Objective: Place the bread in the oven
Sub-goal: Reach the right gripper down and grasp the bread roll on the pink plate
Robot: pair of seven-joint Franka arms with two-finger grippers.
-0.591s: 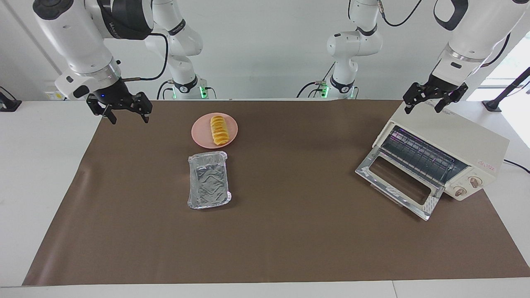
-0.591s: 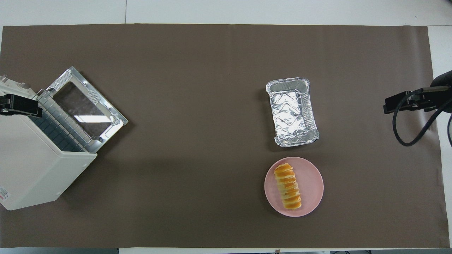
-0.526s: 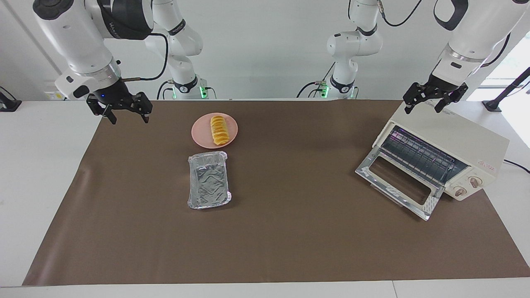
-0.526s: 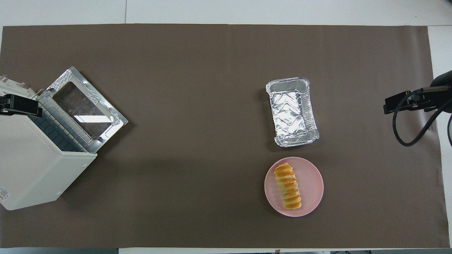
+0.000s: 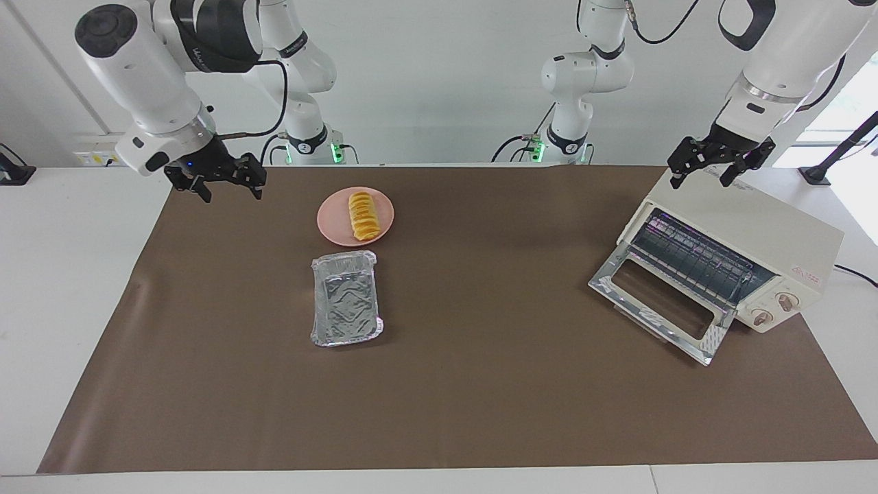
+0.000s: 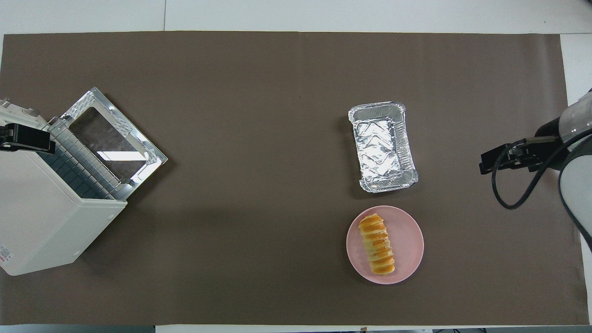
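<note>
My gripper will carry the bread [image 6: 377, 244] to the foil tray's hollow [image 6: 383, 147]. The bread will fit inside lengthwise, because the hollow is longer and wider than the bread.
The bread [image 5: 362, 215], a ridged yellow-orange loaf, lies on a pink plate [image 5: 334, 224] near the robots; the overhead view shows the bread [image 6: 377, 244] and plate [image 6: 410, 240] too. The cream-white oven [image 5: 761, 230] stands at the left arm's end with its glass door [image 5: 658, 302] dropped open and its wire rack showing; it is also in the overhead view [image 6: 41, 222]. My right gripper [image 5: 233, 196] [image 6: 502, 162] is open and empty, up over the mat toward the right arm's end from the plate. My left gripper [image 5: 703, 180] is open and empty over the oven's top [image 6: 23, 138].
An empty crinkled foil tray [image 5: 345, 298] sits beside the plate, farther from the robots, and shows in the overhead view [image 6: 382, 147]. A brown mat [image 5: 480, 384] covers the table. The open oven door [image 6: 111, 134] juts toward the table's middle.
My right gripper has moved toward the plate, away from the mat's edge. The left arm, bread, tray and oven have not moved.
</note>
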